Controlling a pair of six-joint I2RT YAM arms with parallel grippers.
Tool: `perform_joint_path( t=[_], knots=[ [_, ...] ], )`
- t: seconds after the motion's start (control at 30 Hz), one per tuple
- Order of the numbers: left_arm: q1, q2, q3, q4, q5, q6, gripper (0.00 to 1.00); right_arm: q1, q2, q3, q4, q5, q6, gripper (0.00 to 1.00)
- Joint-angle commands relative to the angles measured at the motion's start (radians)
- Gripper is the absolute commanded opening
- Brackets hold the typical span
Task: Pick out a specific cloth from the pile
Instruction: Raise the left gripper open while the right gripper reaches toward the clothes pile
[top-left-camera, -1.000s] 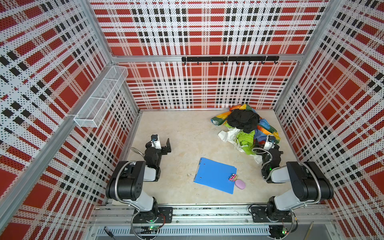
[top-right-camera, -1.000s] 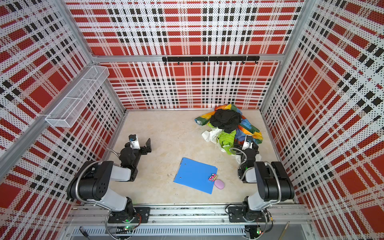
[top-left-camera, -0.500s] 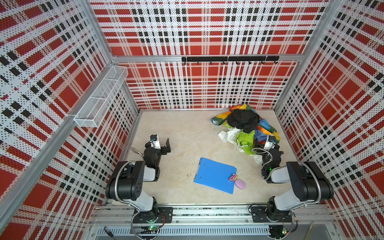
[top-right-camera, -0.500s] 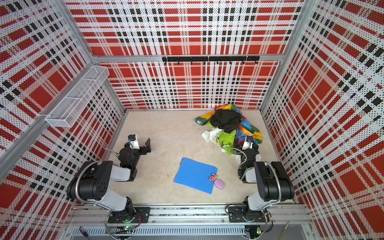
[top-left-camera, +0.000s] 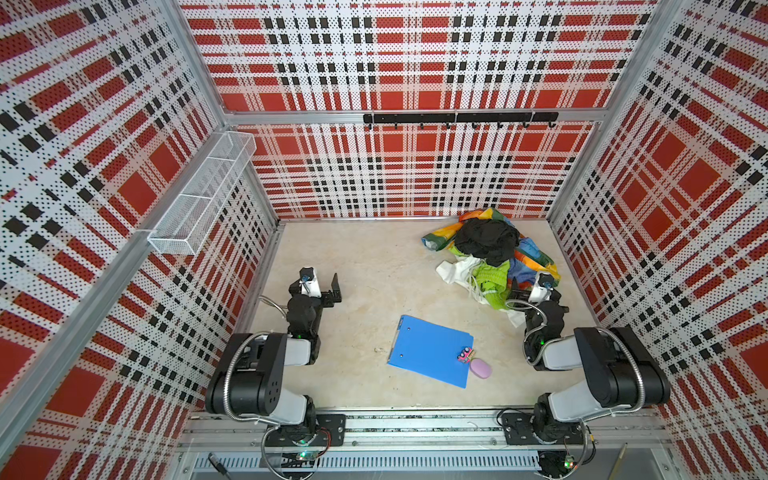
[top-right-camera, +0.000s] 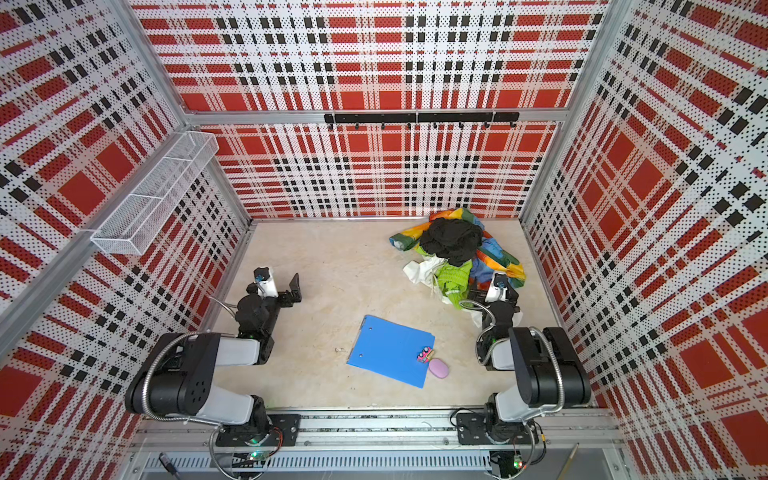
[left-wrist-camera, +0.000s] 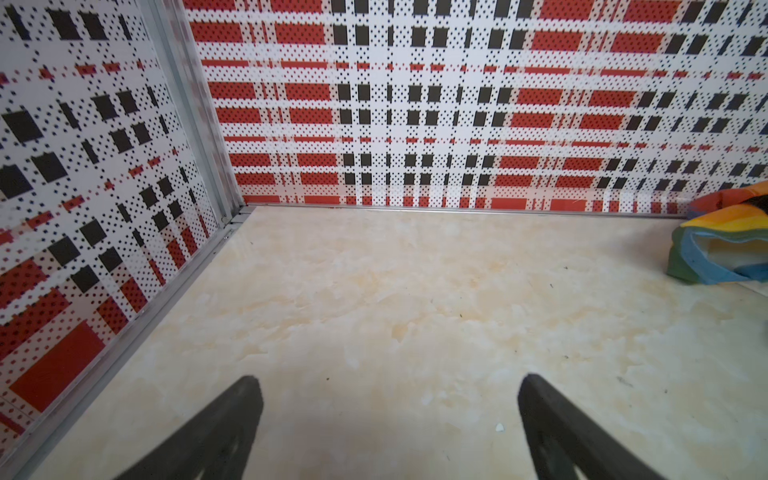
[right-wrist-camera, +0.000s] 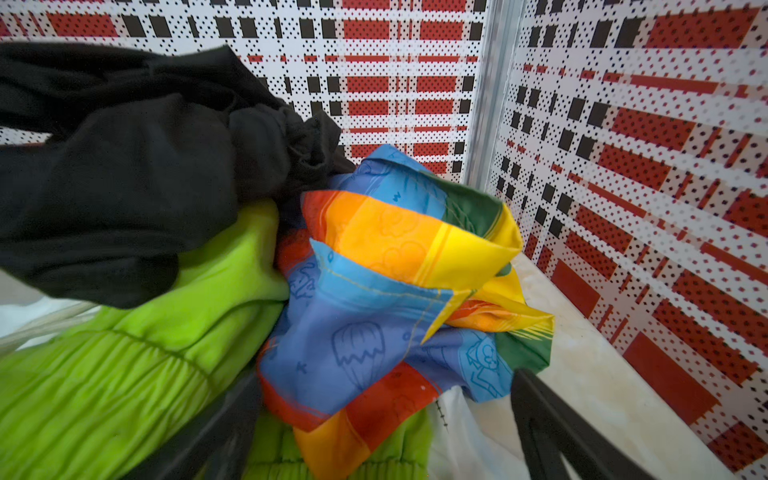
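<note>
Rainbow fabric (right-wrist-camera: 352, 344) and the lime-green garment are crowding the ends of my right gripper's fingers above the white cloth, so I should lift away and come down at the black cloth (top-left-camera: 493, 241).
The pile (top-left-camera: 488, 253) (top-right-camera: 455, 249) lies in the back right corner: black cloth on top, lime-green garment below, rainbow fabric around. The white cloth (top-left-camera: 455, 270) (top-right-camera: 419, 269) sticks out at the pile's left edge, mostly buried. My right gripper (top-left-camera: 536, 282) (top-right-camera: 496, 283) (right-wrist-camera: 386, 415) is open at the pile's near edge. Its jaws straddle rainbow fabric (right-wrist-camera: 374, 332), lime-green fabric (right-wrist-camera: 124, 374) and a patch of white cloth (right-wrist-camera: 465, 436). My left gripper (top-left-camera: 322, 286) (top-right-camera: 281, 289) (left-wrist-camera: 384, 399) stands open and empty over bare floor at the left.
A blue clipboard (top-left-camera: 430, 351) with a pink clip (top-left-camera: 465, 354) lies front centre, a lilac oval object (top-left-camera: 481, 368) beside it. A white wire basket (top-left-camera: 203, 195) hangs on the left wall and a black hook rail (top-left-camera: 457, 118) on the back wall. The right wall stands close to the pile.
</note>
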Motion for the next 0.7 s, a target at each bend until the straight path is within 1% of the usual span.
perform_joint_path(
  t=[0.0, 0.1, 0.13, 0.27, 0.33, 0.4, 0.47, 0.57, 0.67],
  knots=[
    [-0.044, -0.075, 0.023, -0.090, -0.092, 0.043, 0.99, 0.004, -0.072, -0.002, -0.006, 0.035, -0.001, 1.00],
    [-0.089, -0.165, 0.028, -0.150, -0.154, 0.056, 0.99, 0.004, -0.176, 0.051, -0.220, 0.067, 0.038, 1.00],
    [-0.102, -0.201, 0.028, -0.163, -0.153, 0.056, 0.99, 0.004, -0.210, 0.078, -0.307, 0.071, 0.060, 1.00],
    [-0.162, -0.313, 0.053, -0.240, -0.146, 0.057, 0.99, 0.007, -0.312, 0.170, -0.551, 0.040, 0.132, 1.00],
    [-0.188, -0.345, 0.071, -0.275, -0.143, 0.053, 0.99, 0.007, -0.353, 0.200, -0.621, 0.026, 0.167, 1.00],
    [-0.243, -0.366, 0.086, -0.289, -0.147, 0.057, 0.99, 0.008, -0.390, 0.223, -0.674, -0.003, 0.200, 1.00],
    [-0.276, -0.390, 0.116, -0.329, -0.150, 0.068, 0.99, 0.008, -0.418, 0.257, -0.731, 0.005, 0.231, 1.00],
    [-0.314, -0.437, 0.193, -0.449, -0.145, 0.067, 0.99, 0.008, -0.444, 0.331, -0.857, 0.016, 0.267, 1.00],
    [-0.344, -0.476, 0.272, -0.575, -0.127, 0.012, 0.99, 0.007, -0.463, 0.369, -0.905, 0.017, 0.303, 1.00]
  ],
)
